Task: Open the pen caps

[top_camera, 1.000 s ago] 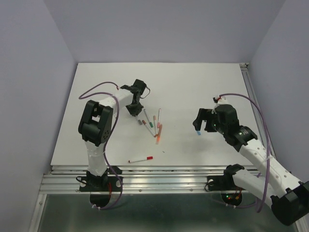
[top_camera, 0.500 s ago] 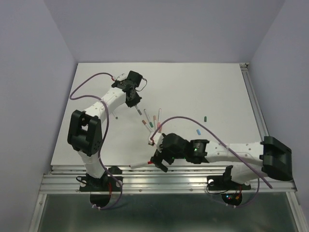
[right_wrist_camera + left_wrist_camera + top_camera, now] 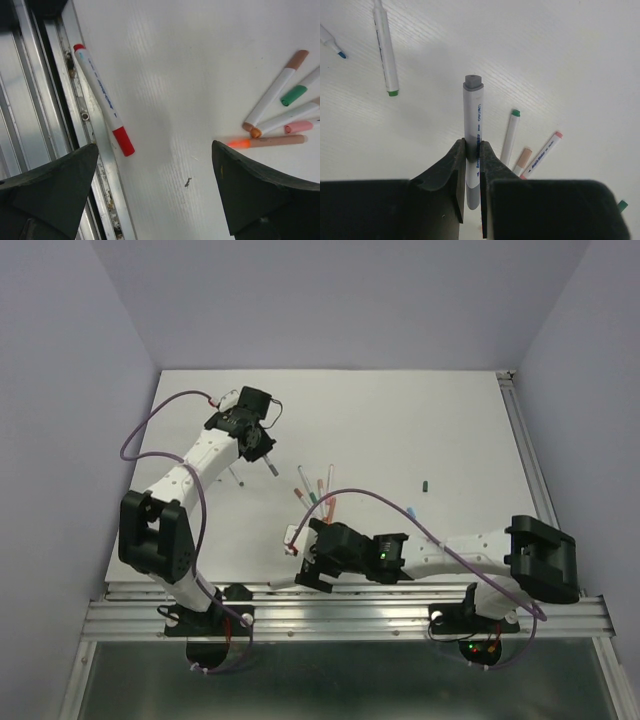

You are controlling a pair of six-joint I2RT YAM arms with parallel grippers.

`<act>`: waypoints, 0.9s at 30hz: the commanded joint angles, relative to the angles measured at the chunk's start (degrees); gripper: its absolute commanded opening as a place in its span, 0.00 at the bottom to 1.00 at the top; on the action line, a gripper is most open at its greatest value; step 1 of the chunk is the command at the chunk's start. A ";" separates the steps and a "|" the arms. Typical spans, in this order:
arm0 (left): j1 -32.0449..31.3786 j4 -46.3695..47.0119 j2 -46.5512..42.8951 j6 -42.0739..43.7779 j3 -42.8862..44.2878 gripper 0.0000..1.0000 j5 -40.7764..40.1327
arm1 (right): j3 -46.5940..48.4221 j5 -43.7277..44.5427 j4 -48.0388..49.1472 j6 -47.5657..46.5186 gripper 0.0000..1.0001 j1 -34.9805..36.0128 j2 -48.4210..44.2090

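Note:
The pen's grey end [image 3: 273,470] should come straight off when the robot pulls, since a loose blue cap and dark green cap [image 3: 425,486] lie apart.
My left gripper [image 3: 472,146] is shut on a white-grey pen barrel [image 3: 473,117] with a grey end, and holds it above the table. In the top view this gripper [image 3: 258,447] is at the back left. My right gripper [image 3: 155,147] is open and empty, low over the front edge, jaws spread wide. The red cap [image 3: 123,141] sits on a pen [image 3: 97,95] lying between its fingers, nearer the left one. In the top view the right gripper [image 3: 306,562] covers the red-capped end of that pen. A loose blue cap [image 3: 410,510] and a dark green cap [image 3: 426,484] lie at the right.
A cluster of pens [image 3: 318,492] lies mid-table, with tan [image 3: 298,58], green [image 3: 294,95], pink [image 3: 299,127] and orange [image 3: 238,143] ends. Two more pens [image 3: 385,47] lie under the left wrist. The metal rail [image 3: 55,115] runs along the front edge.
My right arm swung from the right side down to the front centre over the red-capped pen; the blue cap still lies on the table. My left arm carried its pen back and left.

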 commanded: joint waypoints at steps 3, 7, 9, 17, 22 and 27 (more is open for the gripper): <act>-2.05 6.04 -11.49 2.39 -7.78 0.00 5.36 | 0.34 11.60 9.15 9.71 1.00 0.32 -10.93; -6.61 8.79 -16.08 0.20 -10.87 0.00 7.03 | 4.99 15.04 4.76 15.26 1.00 -0.29 -12.96; -10.64 8.79 -17.93 -1.38 -11.14 0.00 6.42 | 7.11 18.20 2.39 18.69 1.00 -1.43 -11.74; -17.78 6.86 -20.92 -6.92 -11.58 0.00 2.64 | 11.34 18.13 0.09 26.86 0.93 -9.25 -9.09; -19.37 6.16 -20.84 -9.29 -11.32 0.00 1.32 | 13.01 14.80 -0.09 29.15 0.81 -10.23 -7.86; -20.60 6.15 -20.92 -10.61 -11.14 0.00 0.44 | 13.62 14.79 0.35 31.09 0.66 -10.32 -6.28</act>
